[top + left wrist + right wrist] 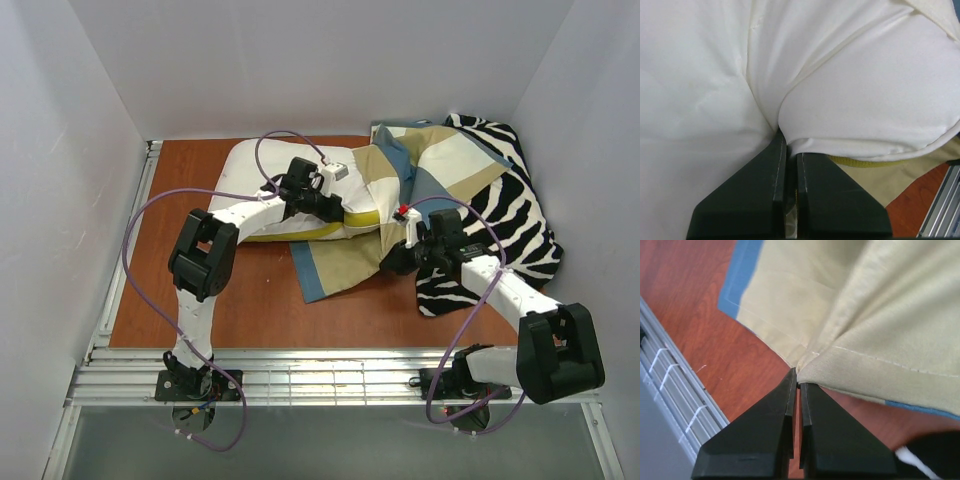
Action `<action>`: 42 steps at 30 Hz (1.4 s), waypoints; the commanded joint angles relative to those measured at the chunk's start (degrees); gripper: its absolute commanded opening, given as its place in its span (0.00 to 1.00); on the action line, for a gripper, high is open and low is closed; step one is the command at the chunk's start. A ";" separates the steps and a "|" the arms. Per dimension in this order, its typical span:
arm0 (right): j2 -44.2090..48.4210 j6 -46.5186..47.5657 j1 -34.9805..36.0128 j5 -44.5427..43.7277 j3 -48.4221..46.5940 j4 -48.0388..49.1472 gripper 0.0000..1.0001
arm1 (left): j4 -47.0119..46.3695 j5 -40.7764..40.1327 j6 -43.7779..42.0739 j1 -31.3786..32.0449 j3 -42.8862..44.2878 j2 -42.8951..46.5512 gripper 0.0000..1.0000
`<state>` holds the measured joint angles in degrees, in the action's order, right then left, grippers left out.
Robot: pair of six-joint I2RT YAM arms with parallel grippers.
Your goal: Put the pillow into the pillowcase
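Observation:
The pillow's yellow edge [363, 218] is outside the pillowcase's opening, so next my right gripper leaves the tan edge and draws the white upper edge [384, 194] over the pillow.
The white pillow [262, 170] with a yellow edge lies at the back middle of the table, its right end inside the mouth of the checked pillowcase [440, 165]. My left gripper [335, 207] is shut on a fold of the pillow [850, 100], pinched at its fingertips [790, 142]. The yellow edge [865, 162] shows just right of the fingers. My right gripper [392, 262] is shut on the tan edge of the pillowcase [880, 315], held a little above the table; its point in the right wrist view [799, 379] is at the cloth fold.
A black-and-white zebra-striped cloth [520, 215] lies at the right under my right arm. White walls enclose the brown table [200, 310] on three sides. A metal rail [330, 375] runs along the near edge.

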<state>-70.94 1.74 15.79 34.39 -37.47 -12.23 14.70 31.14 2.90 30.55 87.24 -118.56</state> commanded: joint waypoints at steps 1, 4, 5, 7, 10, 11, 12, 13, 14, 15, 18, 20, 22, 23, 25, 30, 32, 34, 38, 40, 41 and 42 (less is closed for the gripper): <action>-1.31 -0.77 4.58 5.51 -4.27 -3.59 0.01 | -4.50 -0.02 4.23 1.97 2.05 4.13 0.00; -2.71 -0.86 5.83 6.82 -5.24 -4.38 0.01 | -6.78 0.68 8.33 2.85 2.14 1.68 0.00; -2.54 -0.51 5.92 7.18 -4.98 -4.47 0.01 | -7.31 -0.19 8.96 2.94 2.49 0.28 0.00; -1.58 -0.07 6.00 9.71 -4.54 -4.56 0.01 | -7.40 -5.17 9.58 3.56 2.41 -1.66 0.00; -0.26 1.68 5.92 12.80 -5.23 -7.36 0.01 | -3.73 -10.63 9.41 3.64 5.21 -7.28 0.00; 0.44 3.00 5.74 12.02 -5.94 -10.24 0.01 | -1.02 -13.09 8.28 3.56 5.74 -8.51 0.00; 0.80 5.10 5.39 10.71 -7.77 -11.66 0.01 | -0.81 -13.81 7.66 3.38 4.01 -8.87 0.00; 1.15 5.90 4.17 7.48 -8.66 -12.63 0.13 | -1.16 -14.08 7.22 3.38 2.42 -8.44 0.00; 1.93 6.78 3.46 5.97 -9.54 -14.38 0.23 | -2.64 -12.69 6.86 3.21 0.84 -7.83 0.00; 2.29 7.14 3.02 3.34 -11.72 -14.58 0.31 | -3.61 -11.55 6.77 3.12 -1.09 -7.21 0.00; 2.30 5.91 2.84 -8.44 -14.64 -14.40 0.43 | -5.20 -6.97 6.07 3.29 -4.88 -5.63 0.00; 0.55 3.54 2.67 -16.79 -17.89 -13.70 0.43 | -5.56 -6.53 5.89 3.55 -6.03 -5.10 0.00; -1.21 2.31 2.67 -24.61 -20.61 -12.21 0.43 | -6.26 -6.26 5.45 3.73 -6.82 -4.66 0.00; -3.05 2.22 2.67 -26.46 -21.41 -11.68 0.43 | -6.44 -6.35 5.54 3.73 -7.08 -4.57 0.00; -6.56 2.13 2.75 -29.73 -23.86 -10.89 0.44 | -6.61 -6.09 5.37 3.73 -7.43 -4.40 0.00; -13.34 1.43 3.19 -31.49 -28.61 -9.75 0.52 | -7.14 -5.82 5.80 3.73 -7.35 -4.57 0.00; -17.11 0.38 4.15 -32.10 -31.59 -9.57 0.57 | -7.14 -5.47 5.98 3.73 -7.44 -4.66 0.00; -17.74 0.28 4.77 -32.63 -32.48 -9.57 0.58 | -7.14 -5.47 5.98 3.65 -7.52 -4.57 0.00; -21.34 0.20 5.39 -34.04 -33.37 -9.74 0.54 | -7.32 -5.91 5.72 3.73 -7.79 -4.40 0.00; -23.36 0.37 5.30 -35.69 -33.89 -10.27 0.36 | -7.49 -5.91 5.89 3.73 -7.70 -4.57 0.00; -23.80 0.63 5.30 -36.15 -34.24 -10.79 0.25 | -7.58 -5.91 6.07 3.65 -7.61 -4.57 0.00; -24.07 0.81 5.30 -36.15 -34.68 -12.02 0.07 | -7.58 -5.91 6.33 3.73 -7.53 -4.66 0.00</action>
<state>-93.30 2.66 21.12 1.41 -69.52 -23.92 1.34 28.12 8.64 34.63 82.00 -123.31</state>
